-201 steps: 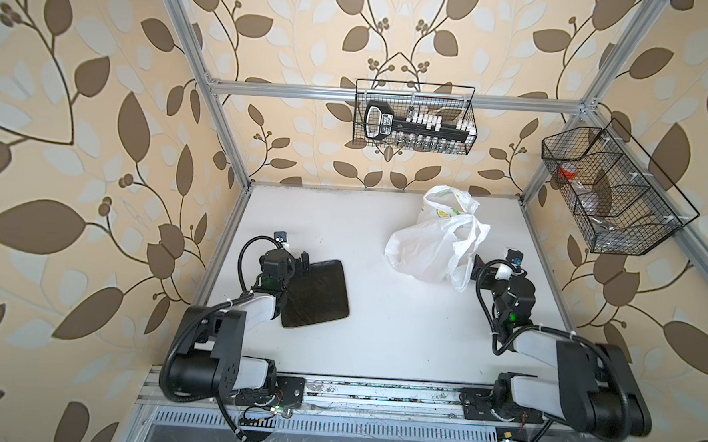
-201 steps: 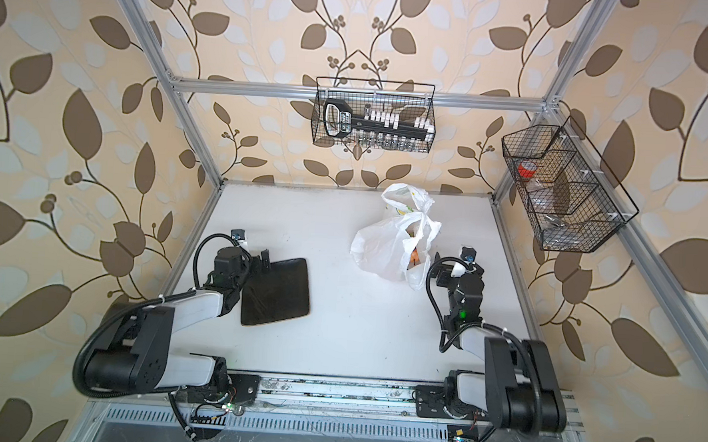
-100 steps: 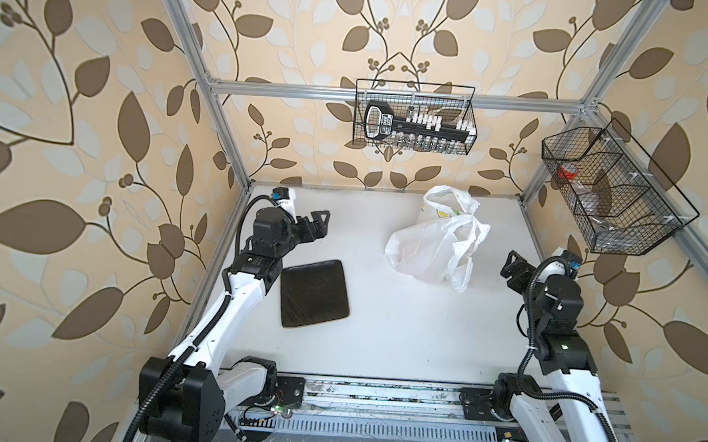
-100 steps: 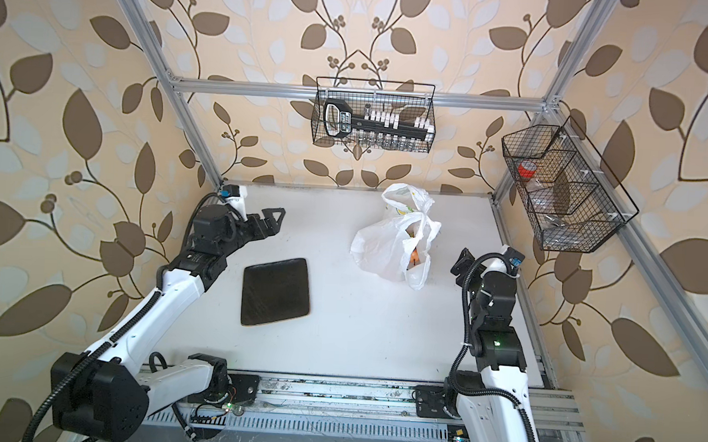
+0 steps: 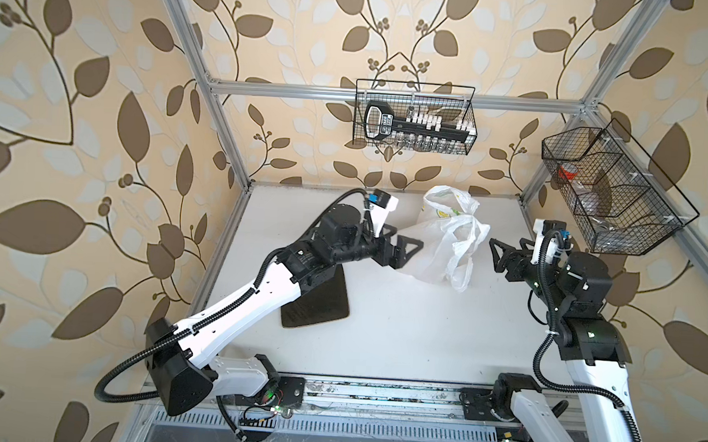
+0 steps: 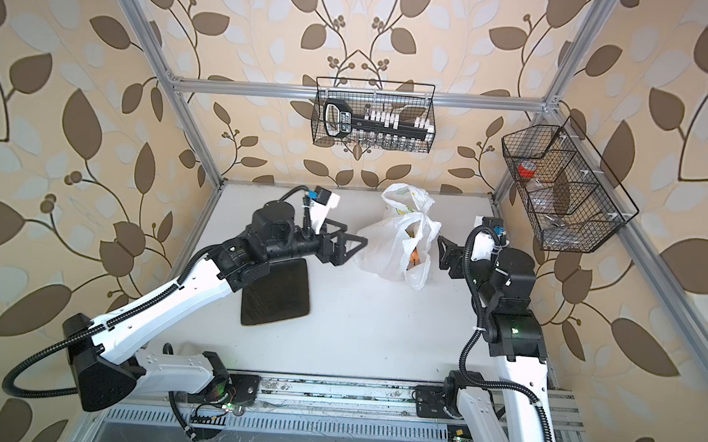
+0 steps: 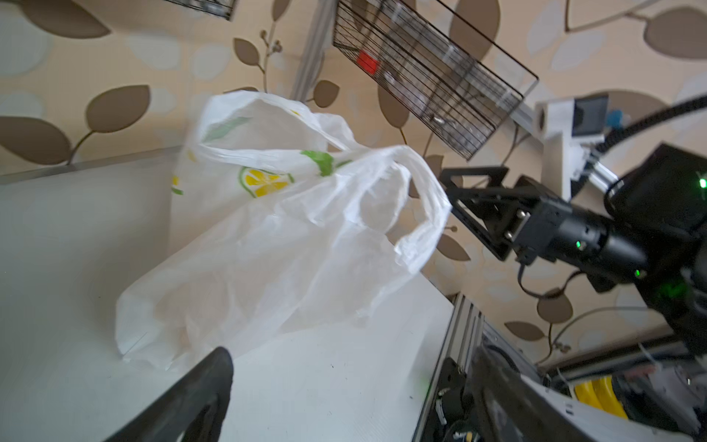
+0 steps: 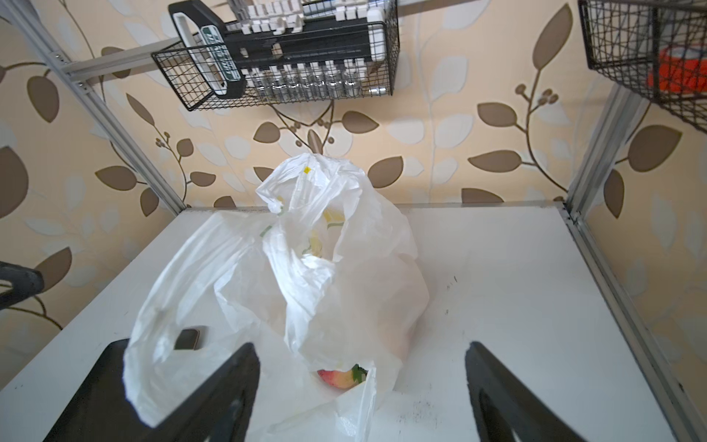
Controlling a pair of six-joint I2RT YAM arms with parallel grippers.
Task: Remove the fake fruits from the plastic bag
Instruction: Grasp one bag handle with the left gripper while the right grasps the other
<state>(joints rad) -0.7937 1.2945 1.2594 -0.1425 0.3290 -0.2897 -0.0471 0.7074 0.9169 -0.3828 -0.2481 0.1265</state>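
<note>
I can see the plastic bag's opening (image 6: 413, 254) sagging narrow over the fake fruits, so next I pull its rim (image 6: 402, 232) wide with my left gripper before my right gripper reaches in.
The plastic bag (image 5: 438, 243) (image 6: 392, 245) lies crumpled at the back of the white table, right of the middle, white with lemon prints (image 7: 266, 183). Through its mouth one of the fake fruits shows orange (image 6: 414, 256), and a red-yellow apple with a green leaf (image 8: 340, 377) peeks out. The other fruits are hidden inside. My left gripper (image 5: 405, 247) (image 6: 353, 249) (image 7: 352, 367) hovers open at the bag's left side. My right gripper (image 5: 494, 254) (image 6: 441, 253) (image 8: 361, 352) is open, just right of the bag's handles, with the bag's mouth in front of its jaws. Neither holds anything.
A dark square tray (image 5: 319, 303) (image 6: 277, 297) lies on the table partly under the left arm. A wire basket (image 5: 413, 123) with tools hangs on the back wall. Another wire basket (image 5: 611, 194) hangs on the right wall, above the right arm.
Both arms lifted from their folded rest at the table's front and reached back. The left gripper came in to the bag's left side, the right gripper to its right side.
</note>
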